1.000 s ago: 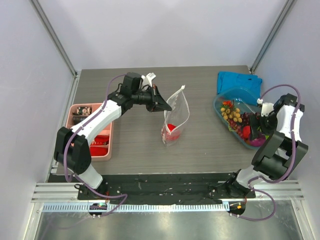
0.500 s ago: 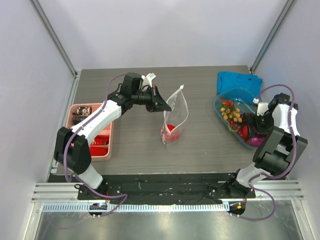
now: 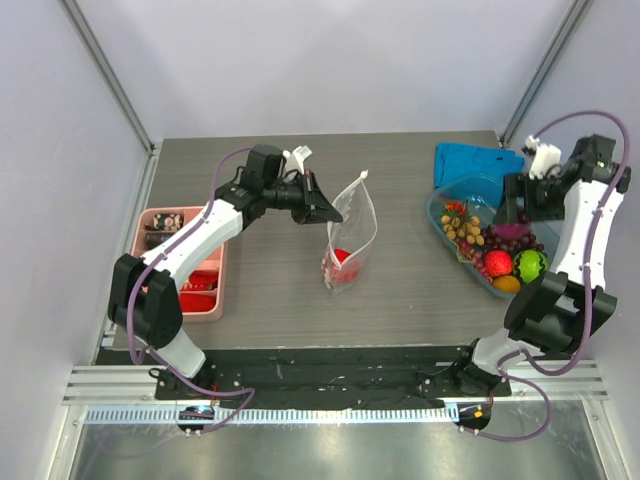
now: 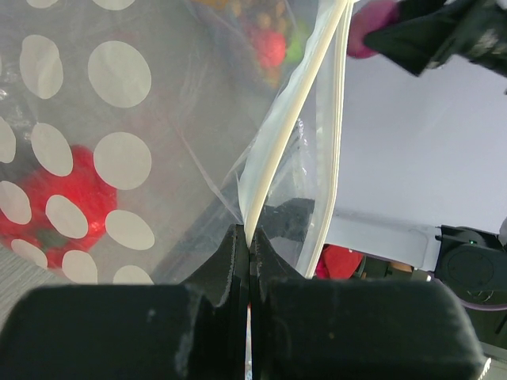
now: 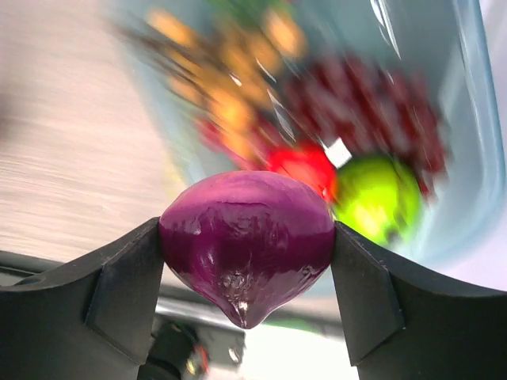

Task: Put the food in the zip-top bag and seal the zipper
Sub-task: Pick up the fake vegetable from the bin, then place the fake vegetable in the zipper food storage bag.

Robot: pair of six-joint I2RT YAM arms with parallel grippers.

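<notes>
I should continue to carry the purple piece with my right gripper until it hangs over the red piece inside (image 3: 342, 256), because my left gripper is holding the zip-top bag's opening (image 3: 357, 213) open.
The zip-top bag (image 3: 352, 225), clear with white dots, stands upright mid-table with a red food piece (image 3: 343, 258) inside. My left gripper (image 3: 322, 212) is shut on the bag's mouth edge. In the left wrist view its jaws (image 4: 249, 245) pinch the whitish zipper (image 4: 287, 119). My right gripper (image 3: 512, 215) hangs above the blue-tinted tub (image 3: 455, 184), shut on a purple food piece (image 5: 247, 229). More food lies in the tub: a red piece (image 3: 498, 263), a green piece (image 3: 530, 264), an orange piece (image 3: 507, 284) and dark grapes (image 3: 482, 243).
A pink compartment tray (image 3: 190, 300) sits at the table's left edge beside the left arm. A blue cloth (image 3: 478, 160) lies at the back right behind the tub. Grey walls and frame posts close in the table on three sides.
My right gripper closed on the purple piece and lifted it up out of the tub, uncovering the red, green and orange pieces. The left gripper and bag have not moved.
</notes>
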